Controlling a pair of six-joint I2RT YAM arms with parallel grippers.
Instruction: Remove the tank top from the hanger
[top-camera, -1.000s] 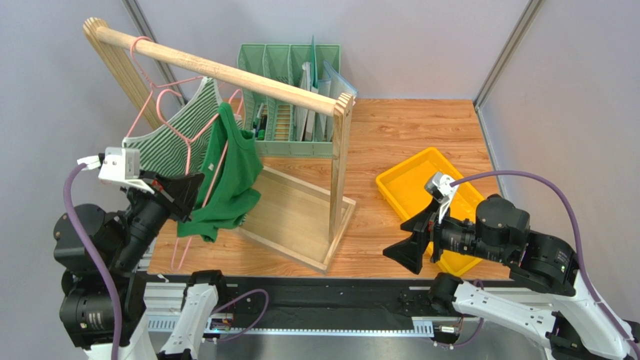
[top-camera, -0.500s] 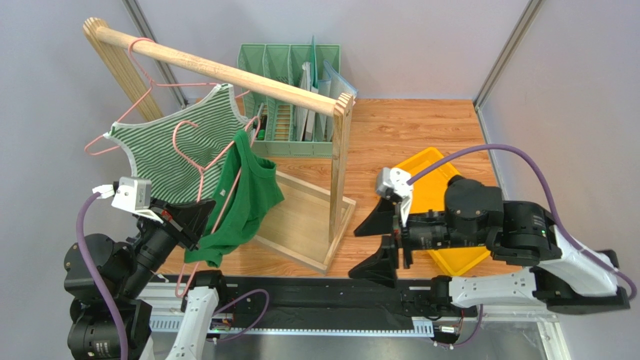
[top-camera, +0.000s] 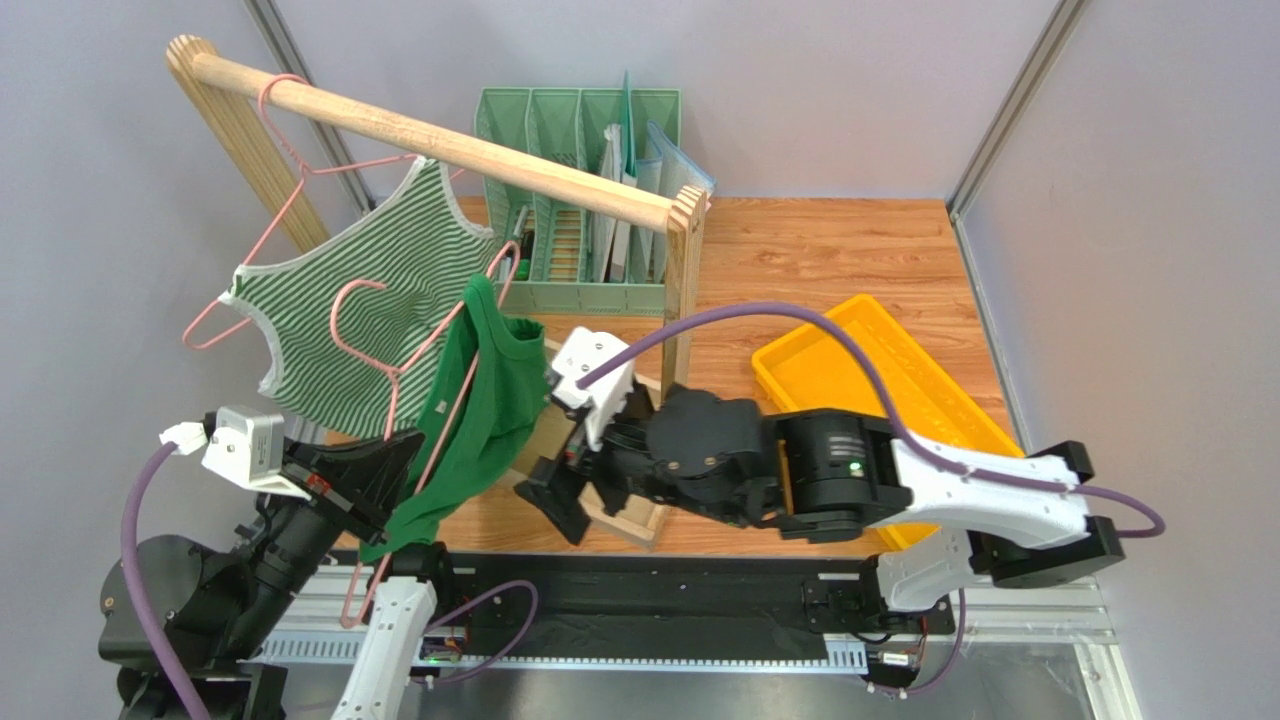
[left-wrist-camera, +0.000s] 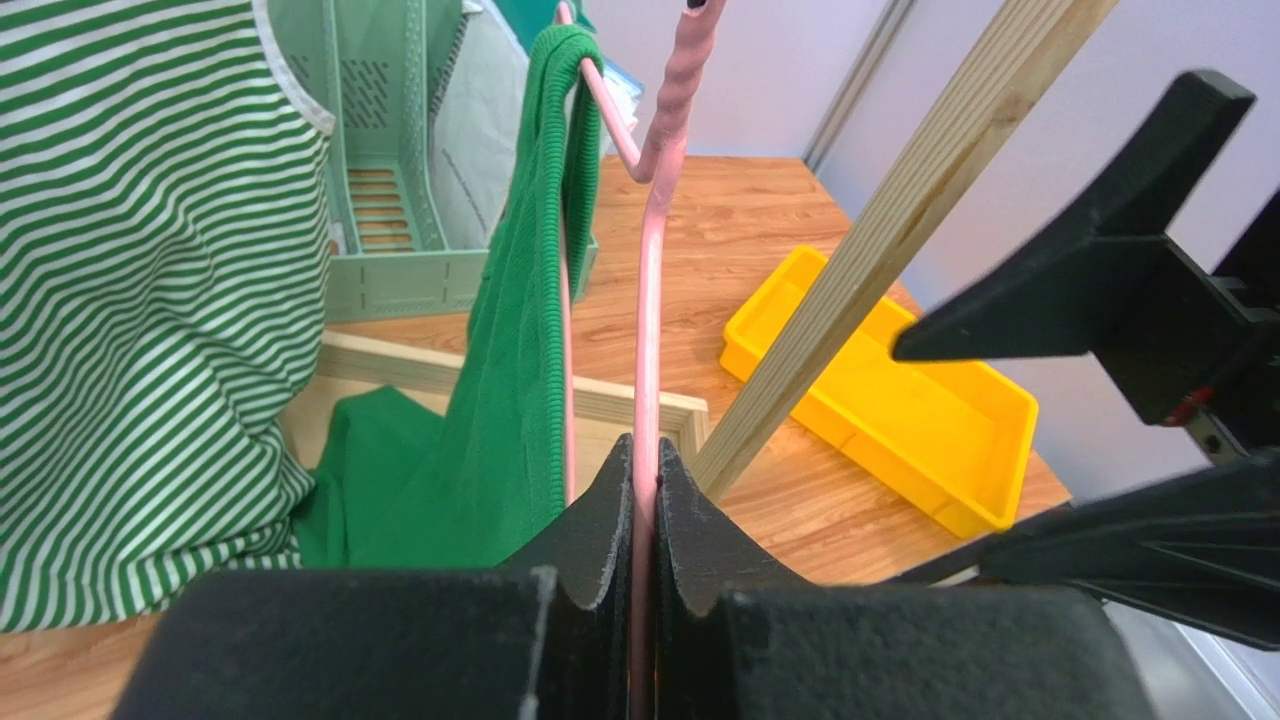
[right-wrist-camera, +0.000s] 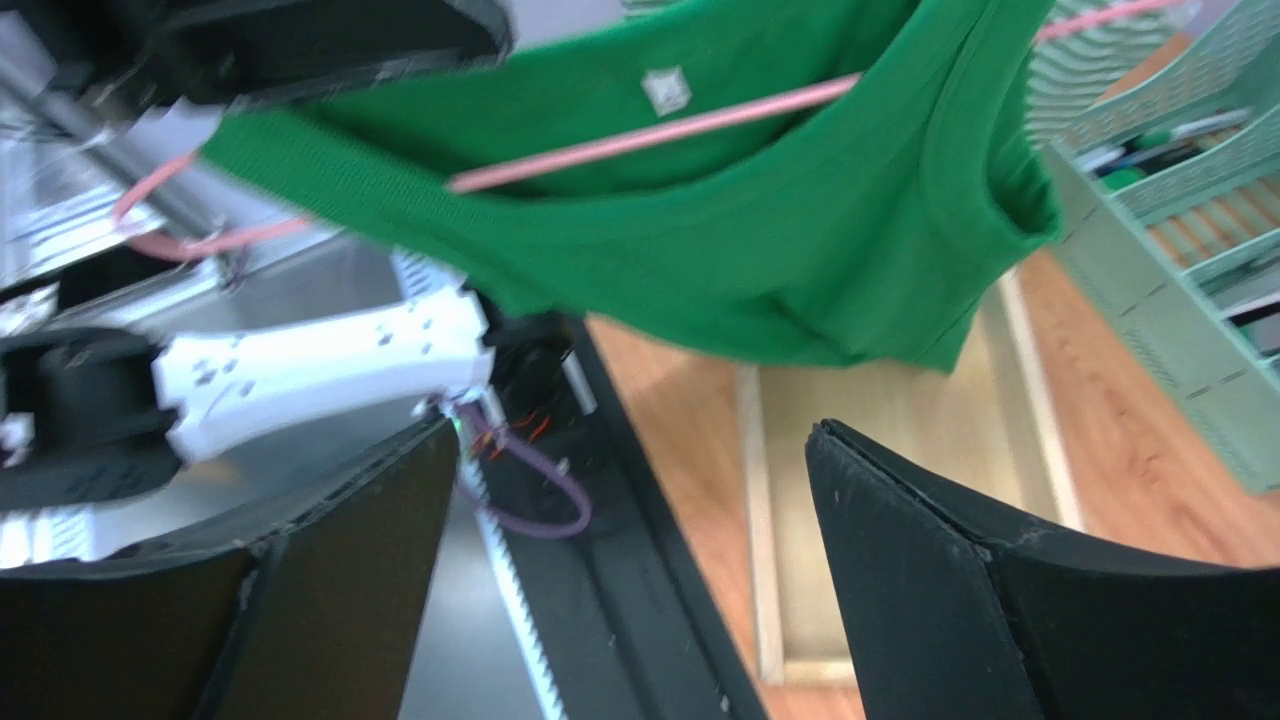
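Observation:
The pink hanger's rounded end (top-camera: 510, 252) is sticking out past the strap, so the green tank top (top-camera: 484, 405) will slip off and hang limp when I pull.
A green tank top (top-camera: 484, 402) hangs on a pink hanger (top-camera: 436, 342), tilted below the wooden rail (top-camera: 451, 143). My left gripper (top-camera: 383, 473) is shut on the hanger's shoulder wire. In the left wrist view, the wire (left-wrist-camera: 649, 300) runs up from between the closed jaws (left-wrist-camera: 643, 480), with the green top (left-wrist-camera: 511, 390) draped to its left. My right gripper (top-camera: 559, 468) is open, just right of the top's lower hem. In the right wrist view the top (right-wrist-camera: 721, 195) and hanger wire (right-wrist-camera: 631, 143) hang above the open gripper (right-wrist-camera: 631, 525), apart from it.
A green-and-white striped tank top (top-camera: 353, 308) hangs on a second pink hanger on the rail. The rack's post (top-camera: 679, 330) and base board (top-camera: 609, 393) stand beside the right gripper. A green file organizer (top-camera: 579, 165) is behind, and a yellow bin (top-camera: 842, 360) to the right.
My right arm has swung left from the yellow bin to beside the green top, jaws still open. My left gripper has drawn the hanger down and nearer. The striped top has swung.

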